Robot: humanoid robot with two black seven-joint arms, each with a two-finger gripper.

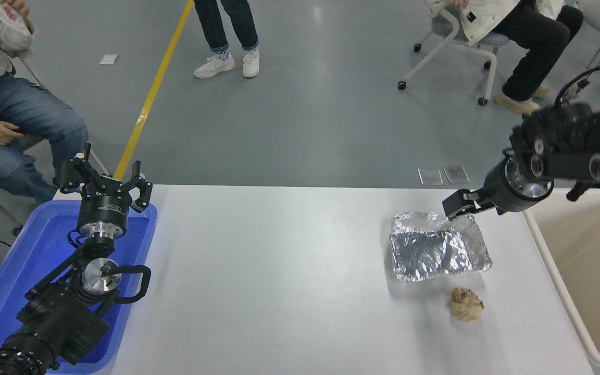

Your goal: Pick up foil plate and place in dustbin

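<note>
My gripper will lift the foil plate (436,251) by its rim, and the foil plate will keep its tray shape, because a pleated side (417,222) stands up along its far rim.
The foil plate (435,247) lies on the white table (279,271) at the right, shiny and crinkled, with its far rim bent up. My right gripper (469,207) comes in low from the right edge and sits at the plate's far right rim. It is open and holds nothing; one finger (455,204) shows just above the rim. The cream dustbin (586,271) stands at the table's right end, right of the plate. My left gripper (104,179) is parked open at the lower left.
A crumpled brown paper ball (466,304) lies just in front of the plate. A blue tray (29,260) sits under the left arm. People sit and stand beyond the table's far side, with a wheeled chair (451,47) at the top right.
</note>
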